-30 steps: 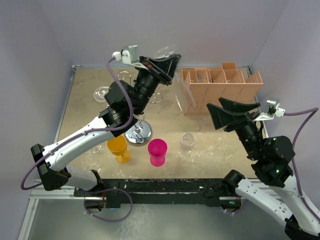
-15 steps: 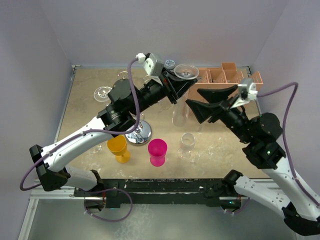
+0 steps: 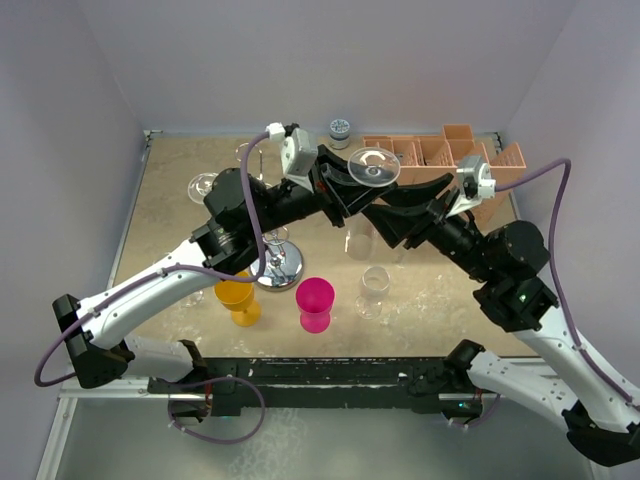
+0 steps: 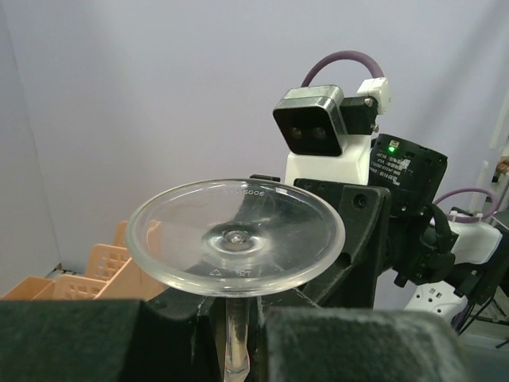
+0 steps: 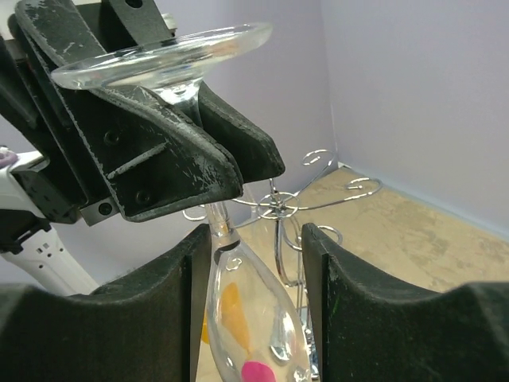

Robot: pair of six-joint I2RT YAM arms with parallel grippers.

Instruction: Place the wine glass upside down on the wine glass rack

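The rack's hook must go just under the foot, where my left gripper covers the stem (image 5: 188, 102), so my right gripper should grasp the stem (image 5: 222, 224) near the bowl.
A clear wine glass (image 3: 372, 166) hangs upside down in mid-air, foot up and bowl down. My left gripper (image 3: 343, 192) is shut on its stem just under the foot, as the left wrist view shows: foot of the wine glass (image 4: 236, 237), left gripper (image 4: 238, 322). My right gripper (image 3: 388, 216) is open and straddles the top of the bowl. In the right wrist view the wine glass (image 5: 258, 318) sits against the right gripper's (image 5: 256, 267) left finger, with a gap to the other. The wine glass rack (image 5: 278, 208) stands behind; its mirrored base (image 3: 279, 266) shows under my left arm.
An orange-pink slotted box (image 3: 455, 160) stands at the back right. A yellow goblet (image 3: 238, 298), a magenta goblet (image 3: 316, 304) and a small clear glass (image 3: 373, 291) stand near the front. Another clear glass (image 3: 203, 186) is at the rack's left side. A small jar (image 3: 340, 128) is by the back wall.
My left arm has swung the inverted glass rightward, toward the middle. My right gripper has come in from beside the box and now straddles the bowl, its jaws narrower than before.
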